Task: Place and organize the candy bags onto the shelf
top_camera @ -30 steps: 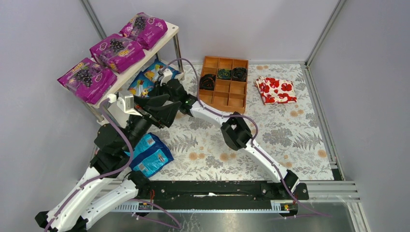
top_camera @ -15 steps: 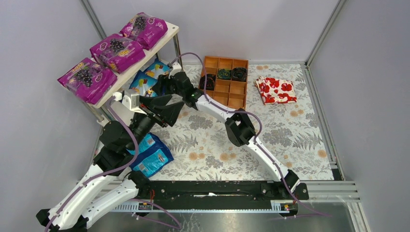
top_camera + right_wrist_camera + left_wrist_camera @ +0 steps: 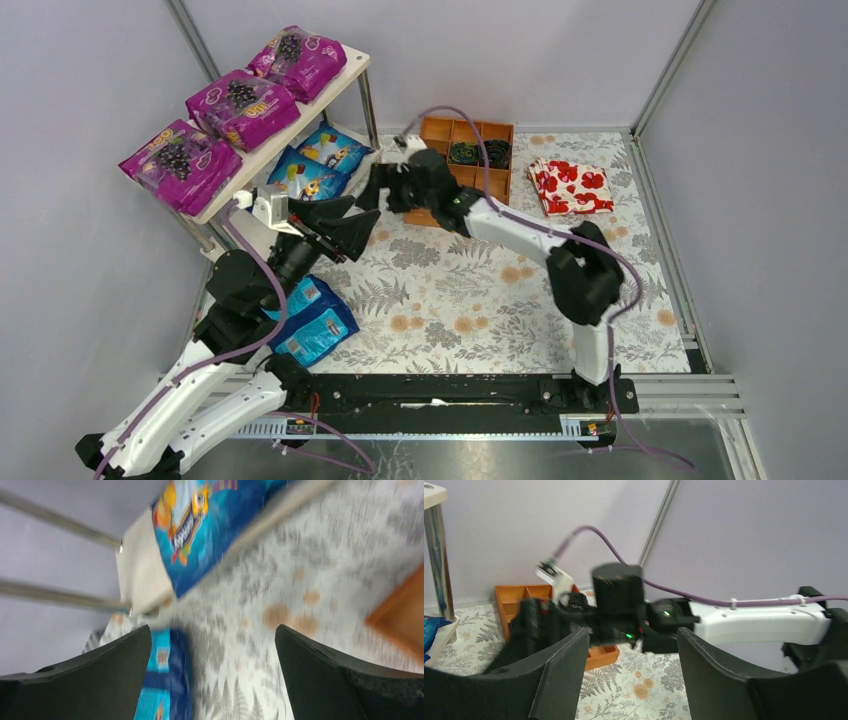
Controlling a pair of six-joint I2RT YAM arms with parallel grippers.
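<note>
My right gripper is moving toward the blue bag's edge on the mat (image 3: pixel 340 304), which lies clear of my left arm. It should keep going until its open fingers are on both sides of that edge (image 3: pixel 350 328).
The shelf (image 3: pixel 352 70) stands at the far left. Three purple candy bags (image 3: pixel 243 105) lie in a row on its top board. Two blue candy bags (image 3: pixel 312 177) lie side by side on the lower board, and the right wrist view shows one of them (image 3: pixel 200 525). Another blue bag (image 3: pixel 312 320) lies on the floral mat beside my left arm, seen also as the blue bag (image 3: pixel 167 680) at the lower left of the right wrist view. My right gripper (image 3: pixel 385 190) hangs open and empty just right of the shelf. My left gripper (image 3: pixel 345 222) is open and empty, facing the right arm (image 3: pixel 619 605).
An orange wooden compartment tray (image 3: pixel 465 170) with dark coiled items sits at the back centre, partly behind my right wrist. A folded white cloth with red flowers (image 3: pixel 570 185) lies to its right. Grey walls and metal posts close in the mat.
My right gripper opened and drew back to the right from the lower shelf, leaving a blue bag there. The left arm has barely moved.
</note>
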